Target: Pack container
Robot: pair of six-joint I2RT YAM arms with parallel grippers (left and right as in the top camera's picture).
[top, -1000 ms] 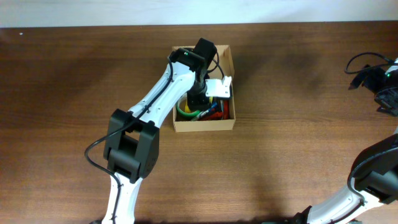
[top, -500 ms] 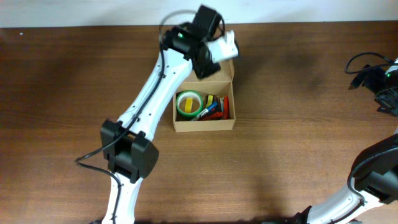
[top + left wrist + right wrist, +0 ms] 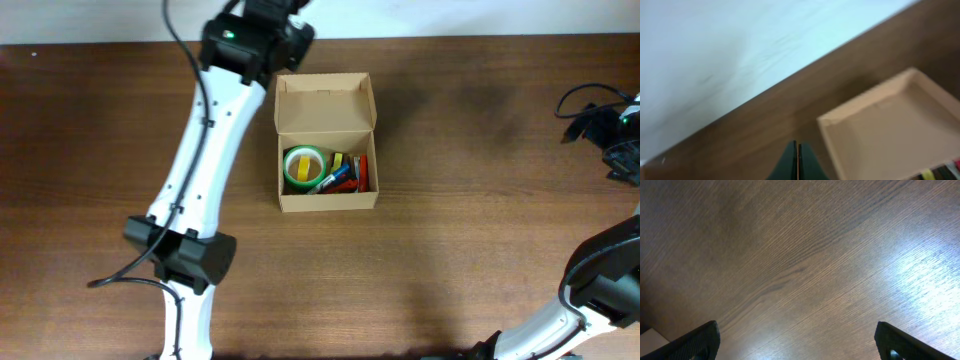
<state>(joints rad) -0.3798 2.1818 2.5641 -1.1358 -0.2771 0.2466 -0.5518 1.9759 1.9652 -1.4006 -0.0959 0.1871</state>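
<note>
My right gripper needs to come to the lid's opposite edge [image 3: 371, 100] before both grippers lift the lid [image 3: 325, 104], which leans back open with only my left gripper near it.
The container [image 3: 328, 200] is a small brown cardboard box at the table's middle, its flap lid [image 3: 325, 100] open and leaning back. Inside lie a green tape roll [image 3: 303, 166] and several coloured pens [image 3: 346, 177]. My left gripper [image 3: 798, 152] is shut and empty, raised over the table's far edge just back-left of the box; the lid [image 3: 890, 130] shows at lower right in the left wrist view. In the overhead view its fingers show just below the top edge. My right gripper [image 3: 797, 342] is open and empty over bare wood at the far right [image 3: 622, 140].
The left arm [image 3: 210, 130] stretches from the front of the table up along the box's left side. A white wall [image 3: 740, 50] borders the table's far edge. Black cables [image 3: 585, 105] lie at the far right.
My left gripper has lifted out of the box and swung back and left to the table's far edge. The box's contents now show uncovered. The right arm has not moved.
</note>
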